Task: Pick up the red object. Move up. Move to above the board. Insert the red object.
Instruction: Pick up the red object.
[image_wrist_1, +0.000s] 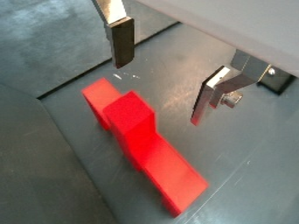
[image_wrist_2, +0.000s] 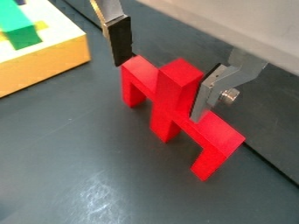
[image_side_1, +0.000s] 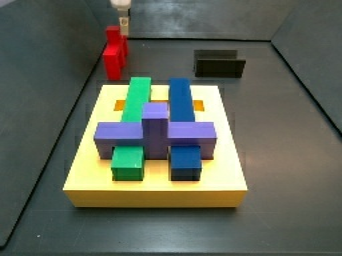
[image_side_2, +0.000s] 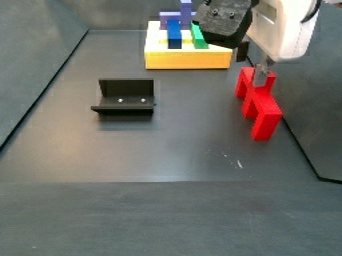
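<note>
Open slots (image_side_1: 198, 105) are on either side of the green and blue blocks, so the red object (image_side_1: 115, 58) will straddle them and sink its end legs in when I lower it.
The red object (image_wrist_1: 138, 144) is a bright red block with a central stub, resting on the dark floor; it also shows in a wrist view (image_wrist_2: 173, 109) and in both side views (image_side_1: 115, 52) (image_side_2: 257, 100). My gripper (image_wrist_1: 160, 86) is open, its fingers (image_wrist_1: 121, 44) just above the block, one on each side of the stub, touching nothing. The gripper also shows over the block in a wrist view (image_wrist_2: 162, 68) and in a side view (image_side_2: 261, 68). The yellow board (image_side_1: 160, 170) with green, blue and purple blocks lies apart from it (image_side_2: 187, 55).
A small black open box (image_side_2: 124, 98) stands on the floor, also seen in a side view (image_side_1: 219, 64). A corner of the yellow board (image_wrist_2: 47, 57) lies close to the red object. Grey walls enclose the floor.
</note>
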